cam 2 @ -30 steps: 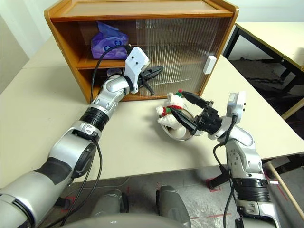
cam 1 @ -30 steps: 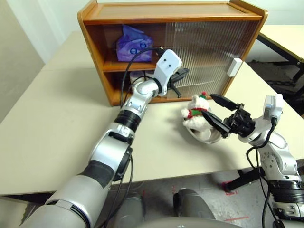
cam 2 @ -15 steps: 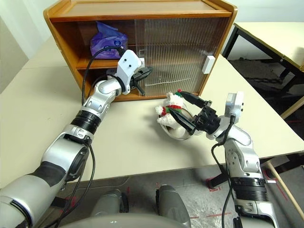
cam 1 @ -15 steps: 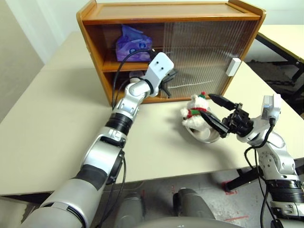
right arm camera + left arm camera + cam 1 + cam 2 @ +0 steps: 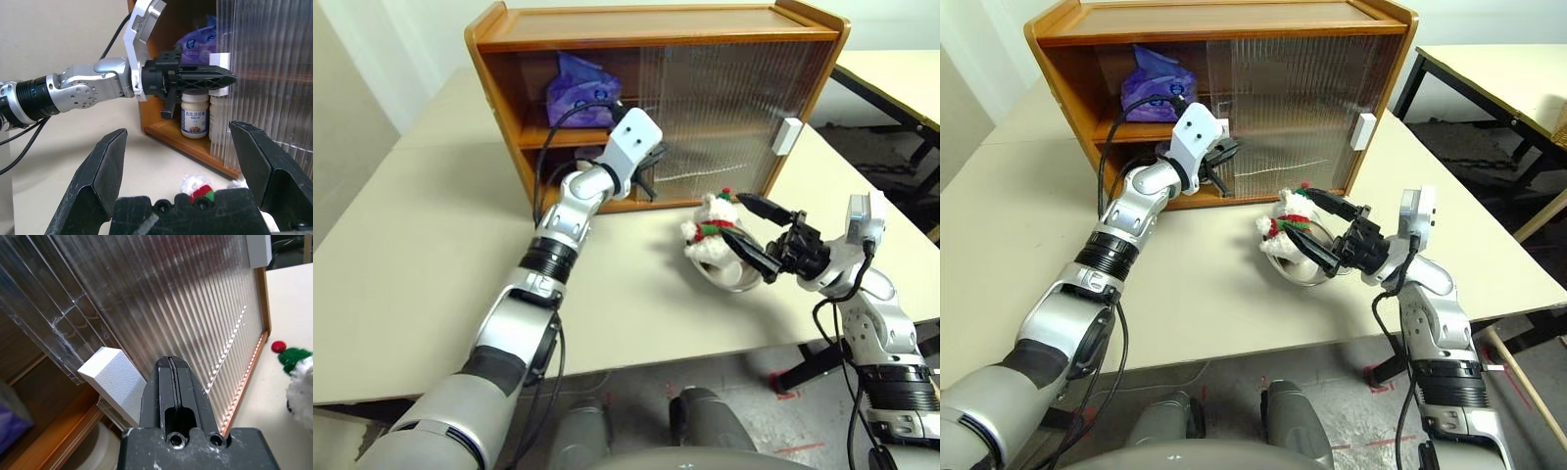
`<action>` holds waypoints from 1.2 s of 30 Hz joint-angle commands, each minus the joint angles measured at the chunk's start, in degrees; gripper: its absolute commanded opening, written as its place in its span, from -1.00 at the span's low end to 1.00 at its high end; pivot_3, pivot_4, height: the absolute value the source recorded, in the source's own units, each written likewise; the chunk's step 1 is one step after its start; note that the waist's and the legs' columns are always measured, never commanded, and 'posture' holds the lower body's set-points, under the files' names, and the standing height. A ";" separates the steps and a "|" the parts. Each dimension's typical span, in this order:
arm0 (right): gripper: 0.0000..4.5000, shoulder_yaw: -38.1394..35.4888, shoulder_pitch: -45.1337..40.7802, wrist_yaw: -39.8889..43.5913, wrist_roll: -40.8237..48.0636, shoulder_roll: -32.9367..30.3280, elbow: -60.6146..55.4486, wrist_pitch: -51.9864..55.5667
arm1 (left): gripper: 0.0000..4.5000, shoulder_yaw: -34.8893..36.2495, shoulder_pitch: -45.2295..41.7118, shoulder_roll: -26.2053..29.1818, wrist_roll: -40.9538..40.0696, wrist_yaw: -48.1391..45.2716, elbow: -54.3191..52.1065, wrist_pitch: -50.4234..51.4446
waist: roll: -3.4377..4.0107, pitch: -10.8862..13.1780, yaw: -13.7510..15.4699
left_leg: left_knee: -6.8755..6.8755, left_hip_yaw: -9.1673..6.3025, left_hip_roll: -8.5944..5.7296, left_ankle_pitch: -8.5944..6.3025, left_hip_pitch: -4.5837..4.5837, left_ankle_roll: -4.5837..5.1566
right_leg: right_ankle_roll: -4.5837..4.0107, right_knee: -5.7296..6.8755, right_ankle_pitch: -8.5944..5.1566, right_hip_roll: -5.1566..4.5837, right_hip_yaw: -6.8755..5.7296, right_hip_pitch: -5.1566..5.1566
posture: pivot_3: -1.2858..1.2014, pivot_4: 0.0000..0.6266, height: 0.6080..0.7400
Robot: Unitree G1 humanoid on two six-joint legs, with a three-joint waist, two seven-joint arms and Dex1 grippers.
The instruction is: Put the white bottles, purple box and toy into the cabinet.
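Note:
I keep pushing with the shut fingers of my left gripper, which rest against the open door's white handle (image 5: pixel 113 382), until the door meets the cabinet's side (image 5: pixel 512 147) by the purple box.
The wooden cabinet (image 5: pixel 656 20) stands at the back of the table, its ribbed doors covering the right part. The purple box (image 5: pixel 576 98) lies on the upper shelf at the left. A white bottle (image 5: pixel 194 120) stands on the lower shelf, and a second one (image 5: pixel 217 122) shows behind the ribbed door. My left gripper (image 5: pixel 646 171) is shut and level, its tips beside the door's white handle (image 5: pixel 110 374). The toy (image 5: pixel 710 230) sits in a steel bowl (image 5: pixel 734 279). My right gripper (image 5: pixel 735 217) is open just right of the toy, with nothing in it.
A second white handle (image 5: pixel 786 135) sits on the right door. The table's front edge runs well in front of the bowl. Another table (image 5: pixel 901 69) stands to the right across a gap. Bare tabletop (image 5: pixel 411 245) lies left of the cabinet.
My left gripper has moved left along the cabinet's front, staying shut. The right gripper and the toy have kept their places. The view has shifted slightly.

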 commanded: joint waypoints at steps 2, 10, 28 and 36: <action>1.00 0.33 -0.18 0.48 -0.39 -0.43 0.63 -0.05 | -0.99 2.48 1.74 2.78 0.16 2.79 -2.10 2.70 | 0.00 0.00 -0.11 | 0.00 -0.04 0.00 -0.01 0.04 -0.01 | 0.01 0.05 0.01 0.00 0.01 0.00 | 0.06 -1.00 1.00; 1.00 0.44 -0.11 1.02 -0.50 -0.40 0.92 -0.10 | -0.99 3.34 4.08 4.87 -0.50 3.45 -6.65 5.77 | 0.01 0.07 -0.46 | 0.00 -0.20 -0.02 -0.01 0.20 -0.02 | 0.00 0.28 0.01 0.05 0.08 0.00 | 0.07 -1.00 1.00; 1.00 0.59 -1.64 5.53 3.04 0.83 1.79 1.39 | -0.99 7.62 13.57 10.76 -1.93 4.64 -20.79 13.59 | 0.01 0.14 1.00 | -0.11 -0.43 -0.01 -0.02 0.43 -0.03 | -0.04 0.30 0.00 0.12 0.15 0.08 | 0.11 -1.00 1.00; 1.00 0.62 -2.11 6.63 3.33 1.12 2.09 2.18 | -0.99 9.84 16.55 13.69 -2.56 4.98 -23.64 15.18 | 0.02 0.15 1.11 | -0.12 -0.41 -0.02 -0.02 0.41 -0.04 | -0.10 0.28 -0.05 0.05 0.14 0.09 | 0.13 -1.00 1.00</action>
